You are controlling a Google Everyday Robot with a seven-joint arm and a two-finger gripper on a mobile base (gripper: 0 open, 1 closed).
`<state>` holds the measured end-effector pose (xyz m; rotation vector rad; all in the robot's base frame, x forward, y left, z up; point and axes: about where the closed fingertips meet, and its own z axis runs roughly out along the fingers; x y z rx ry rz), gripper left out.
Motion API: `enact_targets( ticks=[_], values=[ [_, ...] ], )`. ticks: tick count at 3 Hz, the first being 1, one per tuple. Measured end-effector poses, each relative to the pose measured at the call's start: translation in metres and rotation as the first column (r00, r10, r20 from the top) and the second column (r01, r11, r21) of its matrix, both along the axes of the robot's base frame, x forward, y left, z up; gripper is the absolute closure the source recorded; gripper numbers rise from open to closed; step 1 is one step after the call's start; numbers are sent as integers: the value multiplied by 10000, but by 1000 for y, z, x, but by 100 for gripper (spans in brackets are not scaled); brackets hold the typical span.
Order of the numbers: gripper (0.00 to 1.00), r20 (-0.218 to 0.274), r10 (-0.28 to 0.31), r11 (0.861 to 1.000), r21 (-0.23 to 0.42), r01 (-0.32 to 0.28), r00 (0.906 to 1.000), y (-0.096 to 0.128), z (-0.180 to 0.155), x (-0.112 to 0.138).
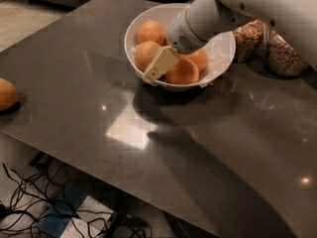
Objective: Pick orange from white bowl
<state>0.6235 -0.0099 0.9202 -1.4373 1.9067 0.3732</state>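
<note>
Next, I should close my gripper on the orange (147, 47) right here and then lift, because my gripper's fingers are already down among the oranges at the bowl's front rim (150, 81).
The white bowl (224, 62) stands at the far side of the dark table and holds several oranges on crinkled white paper. The palest orange (145, 54) lies at the bowl's left side, with another (150, 31) behind it and two deeper ones (182, 72) at the front. My gripper (159, 64), cream-coloured at the end of the white arm (247, 6), reaches down into the bowl from the upper right. It lies between the pale orange and the front orange, touching or nearly touching both, with its tip over the front rim.
Two clear glass jars of grain (249, 38) (283, 57) stand to the right of the bowl. A lone orange (7, 94) lies at the table's left edge. Cables (44, 202) lie on the floor below the table's front edge.
</note>
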Motion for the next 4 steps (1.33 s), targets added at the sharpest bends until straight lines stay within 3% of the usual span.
enact_targets(
  ticks=[1, 2, 4],
  values=[
    [12, -143, 41, 10000, 26, -41, 9999, 6, -3, 1],
    [20, -437, 164, 9999, -18, -165, 9989, 16, -11, 0],
    [62, -438, 164, 9999, -18, -165, 9989, 16, -2, 0]
  ],
)
